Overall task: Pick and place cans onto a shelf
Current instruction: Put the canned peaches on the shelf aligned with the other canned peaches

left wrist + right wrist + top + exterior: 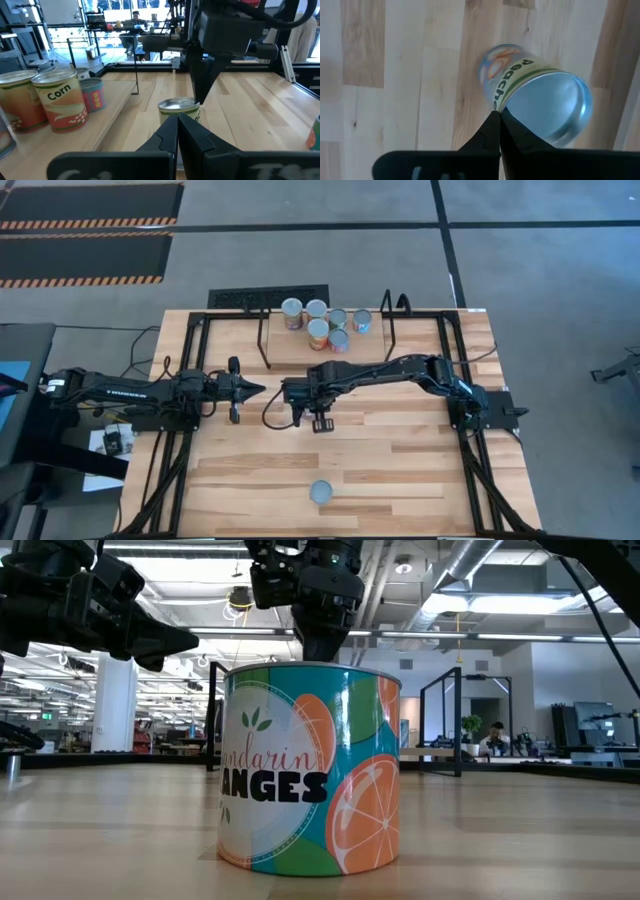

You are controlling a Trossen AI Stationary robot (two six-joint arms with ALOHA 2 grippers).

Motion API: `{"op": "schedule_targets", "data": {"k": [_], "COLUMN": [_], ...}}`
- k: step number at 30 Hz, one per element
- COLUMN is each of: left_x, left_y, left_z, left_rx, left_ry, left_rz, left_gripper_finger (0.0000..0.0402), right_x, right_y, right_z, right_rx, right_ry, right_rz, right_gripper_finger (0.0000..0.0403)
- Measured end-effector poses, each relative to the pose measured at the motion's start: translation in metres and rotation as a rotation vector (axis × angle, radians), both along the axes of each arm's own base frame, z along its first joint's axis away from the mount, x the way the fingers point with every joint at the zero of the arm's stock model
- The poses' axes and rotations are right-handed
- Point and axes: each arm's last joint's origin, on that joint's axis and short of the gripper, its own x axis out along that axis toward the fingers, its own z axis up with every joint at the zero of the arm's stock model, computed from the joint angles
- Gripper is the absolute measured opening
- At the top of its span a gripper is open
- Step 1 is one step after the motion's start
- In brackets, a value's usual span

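The free shelf spot [287, 347] is on the same side as my left gripper, so my right gripper should move away from the peaches can [535, 97] and my left gripper should put the can on the shelf.
Several cans [320, 320] stand upright on the light-wood shelf [400, 348] at the table's far side; the left wrist view shows a Corn can [62, 102] among them. A peaches can [540, 100] stands upright on the table's middle, under my right gripper [499, 117]. That gripper is shut and points steeply down, its tips at the can's top rim. In the high view the right gripper [305, 402] hides this can. A mandarin-oranges can [321, 493] stands near the front edge. My left gripper [258, 388] waits shut and level, left of the peaches can [177, 106]. My right gripper comes from above with shut fingers [197, 95] pointing down at the rim of the peaches can's silvery top [512, 107]. I cannot tell whether the tips touch the rim or hang just above it. The can stands upright on the table.
Black wire frames [262, 340] rise at both ends of the shelf. Black rails [180, 380] run along the table's left and right sides. Bare wood lies between the middle and the mandarin-oranges can [310, 770]. A person sits far off in the room behind the table.
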Motion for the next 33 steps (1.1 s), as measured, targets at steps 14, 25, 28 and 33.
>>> {"op": "schedule_targets", "data": {"k": [14,25,28,33], "left_x": [0.000,0.000,0.000,0.000], "left_y": [0.000,-0.001,-0.001,-0.002], "left_z": [0.000,-0.002,-0.002,-0.003], "left_rx": [-0.001,-0.011,-0.012,-0.014], "left_ry": [0.004,0.019,0.024,0.030], "left_rz": [-0.002,-0.022,-0.030,-0.059], "left_gripper_finger": [0.0000,0.0000,0.0000,0.0000], "right_x": [0.006,-0.006,-0.009,-0.015], "right_y": [-0.001,0.012,0.017,0.013], "right_z": [0.002,0.043,0.037,0.010], "right_rx": [-0.037,-0.081,-0.083,-0.062], "right_ry": [-0.073,-0.099,-0.096,-0.125], "right_rz": [-0.021,0.037,0.060,0.045], "right_gripper_finger": [0.0089,0.0083,0.0029,0.0015]}}
